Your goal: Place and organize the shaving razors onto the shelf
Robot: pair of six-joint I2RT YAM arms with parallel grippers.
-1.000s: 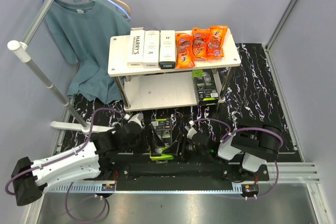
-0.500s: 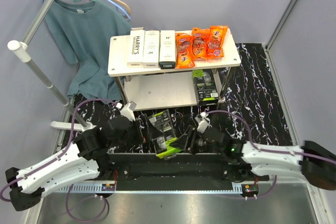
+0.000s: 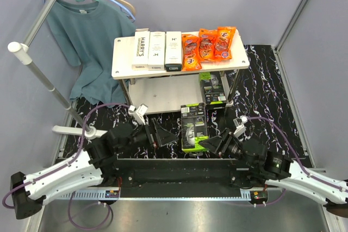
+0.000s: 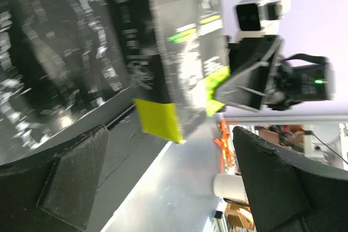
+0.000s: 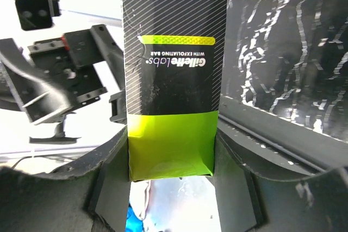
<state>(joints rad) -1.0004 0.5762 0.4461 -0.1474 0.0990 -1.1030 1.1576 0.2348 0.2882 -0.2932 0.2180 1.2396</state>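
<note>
My left gripper should grab the second razor box's lime-green end from the opposite side, because my right gripper is holding the second razor box on the side toward the shelved box.
Three slim white razor boxes lie side by side on the left of the shelf's top board. One black razor box stands on the lower board at the right. My right gripper is shut on the lime-green bottom end of the second black razor box and holds it above the mat in front of the shelf. In the right wrist view the box sits squarely between the gripper's fingers. My left gripper is open and empty, just left of that box, which also shows in the left wrist view.
Three shiny orange snack packets lie on the right of the top board. A teal shirt hangs on a rack at the left. A black marbled mat covers the floor around the shelf.
The black box has passed from between both grippers to the right gripper alone. It moved right and toward the shelf. The left gripper has opened and stays behind.
</note>
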